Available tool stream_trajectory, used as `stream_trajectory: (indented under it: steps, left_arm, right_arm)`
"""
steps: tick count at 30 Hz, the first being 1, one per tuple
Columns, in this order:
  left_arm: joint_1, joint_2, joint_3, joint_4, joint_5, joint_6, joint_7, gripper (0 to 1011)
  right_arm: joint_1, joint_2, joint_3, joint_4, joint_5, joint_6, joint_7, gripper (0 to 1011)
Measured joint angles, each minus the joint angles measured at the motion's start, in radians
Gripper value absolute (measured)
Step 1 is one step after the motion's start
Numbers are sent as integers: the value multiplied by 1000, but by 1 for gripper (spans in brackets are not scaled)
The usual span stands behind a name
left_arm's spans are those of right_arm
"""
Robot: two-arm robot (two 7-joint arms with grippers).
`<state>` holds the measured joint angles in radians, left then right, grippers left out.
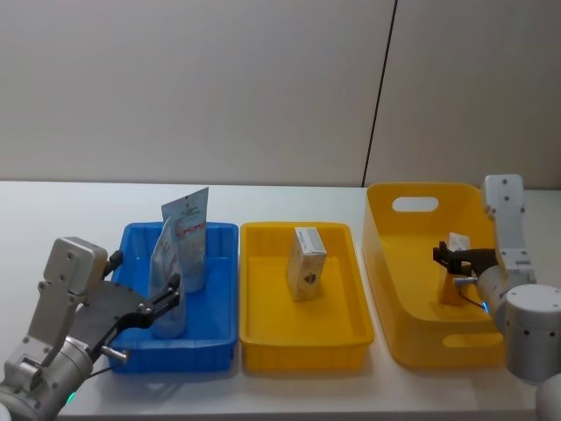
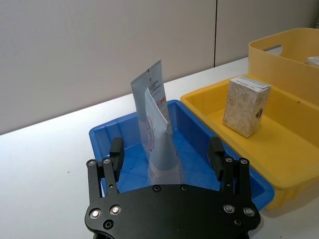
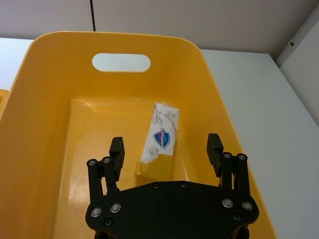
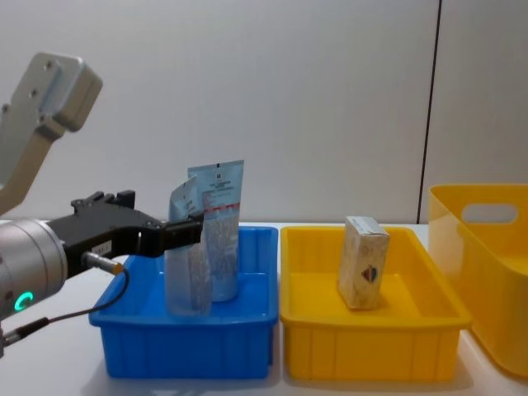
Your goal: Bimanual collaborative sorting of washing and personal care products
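I expect the front tube to come up alone and leave the back one standing when I lift, because the blue tray's bottom shows between the two tubes' bases.
Two pale blue tubes stand upright in the blue tray: a taller one at the back and a shorter one in front. My left gripper is open, with its fingers on either side of the front tube, apart from it. A beige box stands in the yellow tray. Another box with a dark emblem lies on the floor of the yellow basket. My right gripper hangs open just above that box, inside the basket.
The three containers sit in a row on the white table, with the basket at the right. A grey wall runs behind them. Bare table lies left of the blue tray and behind all three.
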<state>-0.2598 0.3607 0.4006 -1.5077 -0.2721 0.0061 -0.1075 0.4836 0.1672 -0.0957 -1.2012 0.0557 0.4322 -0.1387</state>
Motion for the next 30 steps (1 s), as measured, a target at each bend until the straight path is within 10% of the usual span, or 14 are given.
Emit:
stream_trajectory:
  steps: [30]
  left_arm:
    - [-186,-76,24,372,28,-140,-134,1002]
  right_arm:
    - [0,0,0,0,0,0,0,1004]
